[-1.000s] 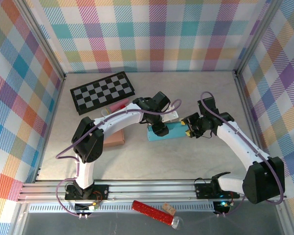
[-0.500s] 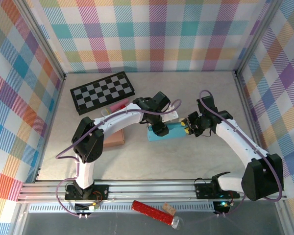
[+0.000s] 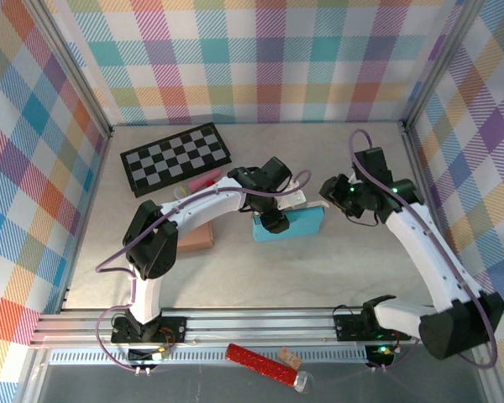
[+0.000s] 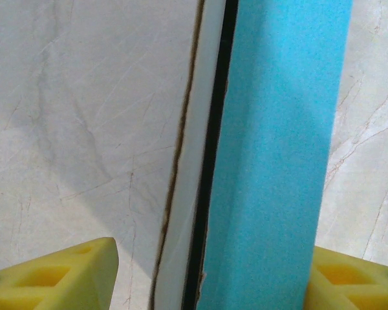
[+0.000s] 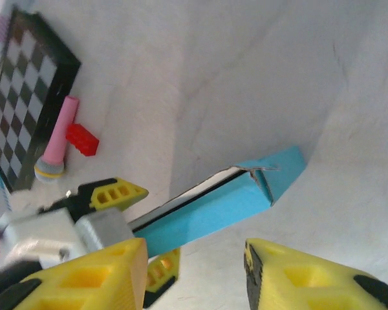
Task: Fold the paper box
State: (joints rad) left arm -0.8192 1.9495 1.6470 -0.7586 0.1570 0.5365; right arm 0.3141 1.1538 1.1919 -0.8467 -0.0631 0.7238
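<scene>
The end flap [image 5: 287,169] juts out past the paper box's creased corner, so next my right gripper works at that corner [image 5: 242,170] with closed fingers while my left gripper steadies the box.
The paper box [image 3: 290,224] is a long blue carton lying on the table, with a white flap [image 4: 194,194] standing slightly ajar along one side. My left gripper [image 3: 275,220] straddles the box's left part with its jaws open. In the left wrist view, one yellow finger [image 4: 355,278] touches the blue face, while the other finger [image 4: 58,274] stands a little apart from the white flap. My right gripper [image 3: 336,191] hovers open above and to the right of the box's right end, holding nothing. In the right wrist view the box [image 5: 226,200] lies beyond that open gripper [image 5: 194,278], its end flap creased.
A checkerboard [image 3: 176,158] lies at the back left, with a pink toy microphone [image 3: 203,179] and a small red brick [image 5: 82,139] beside it. A brown block [image 3: 193,237] sits under the left arm. A red tube [image 3: 256,363] rests on the front rail.
My right gripper has drawn back from the box's right end, rising up and to the right. The left gripper and the box have stayed in place.
</scene>
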